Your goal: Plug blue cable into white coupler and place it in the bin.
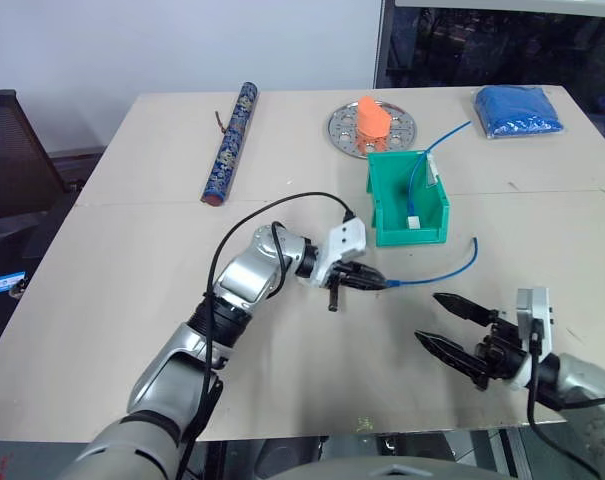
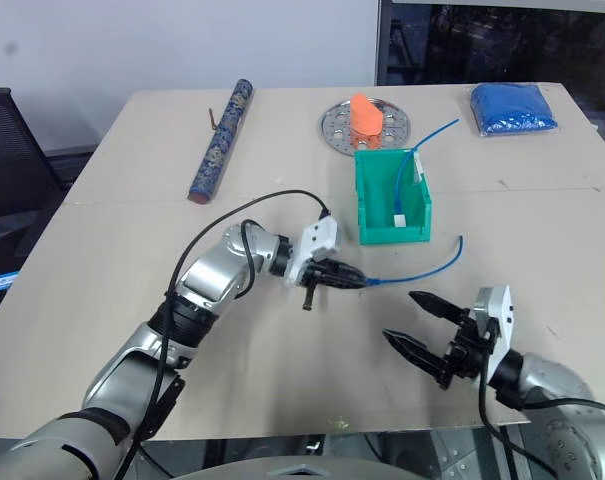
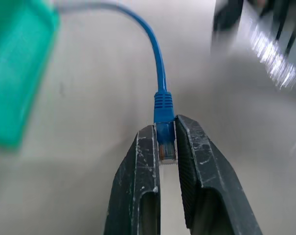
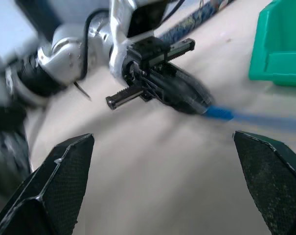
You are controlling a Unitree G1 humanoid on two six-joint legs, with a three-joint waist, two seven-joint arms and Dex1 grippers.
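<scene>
The other blue wire [image 1: 434,147] sticks out over the bin's rim, so the blue cable [image 1: 440,279] will stick out too when I put it in the bin.
The blue cable [image 1: 444,271] lies curved on the table in front of the bin [image 1: 376,196], a small green tub. My left gripper [image 1: 380,282] is shut on the cable's plug end, which is lifted slightly off the table. In the left wrist view the clear plug [image 3: 166,147] sits pinched between the two black fingers. My right gripper [image 1: 428,318] is open near the table's front right edge, pointing toward the left gripper [image 4: 187,95], with nothing between its fingers. The white coupler is in the bin.
Another blue wire with a white end block [image 1: 414,222] lies inside the bin. Behind it are a round perforated metal plate [image 1: 340,128] with an orange lump [image 1: 371,122], a folded blue fabric bundle [image 1: 520,110] and a patterned tube [image 1: 230,143].
</scene>
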